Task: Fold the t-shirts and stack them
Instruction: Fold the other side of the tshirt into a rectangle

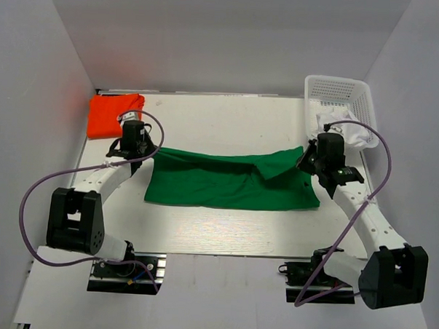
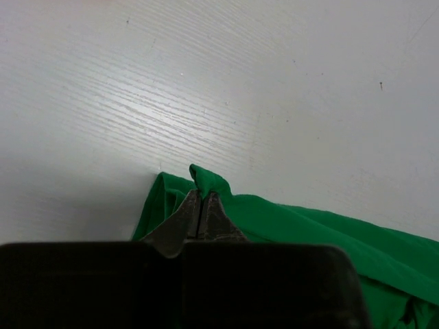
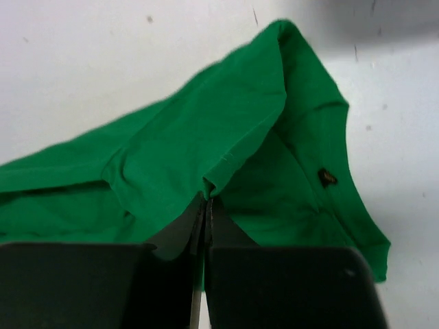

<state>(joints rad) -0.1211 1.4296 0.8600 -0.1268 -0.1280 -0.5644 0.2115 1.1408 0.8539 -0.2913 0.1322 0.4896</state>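
Note:
The folded green t-shirt (image 1: 222, 181) is stretched crosswise between my grippers, so my left gripper should first swing its end of the t-shirt over to the near table edge (image 1: 215, 241). Both grippers will then fold that end.
The green t-shirt (image 1: 230, 181) lies stretched across the middle of the table, folded lengthwise. My left gripper (image 1: 137, 155) is shut on its far left corner; the pinched tip of cloth (image 2: 208, 180) shows just past the left gripper (image 2: 201, 199). My right gripper (image 1: 307, 162) is shut on the shirt's far right edge, holding a fold (image 3: 226, 171) lifted above the cloth under the right gripper (image 3: 208, 200). The orange-red t-shirt (image 1: 114, 114) lies folded at the back left corner, apart from both grippers.
A white mesh basket (image 1: 340, 104) stands at the back right with white cloth (image 1: 346, 126) in it, close behind my right gripper. Grey walls enclose the table on three sides. The bare table top (image 1: 229, 121) stretches behind the green shirt.

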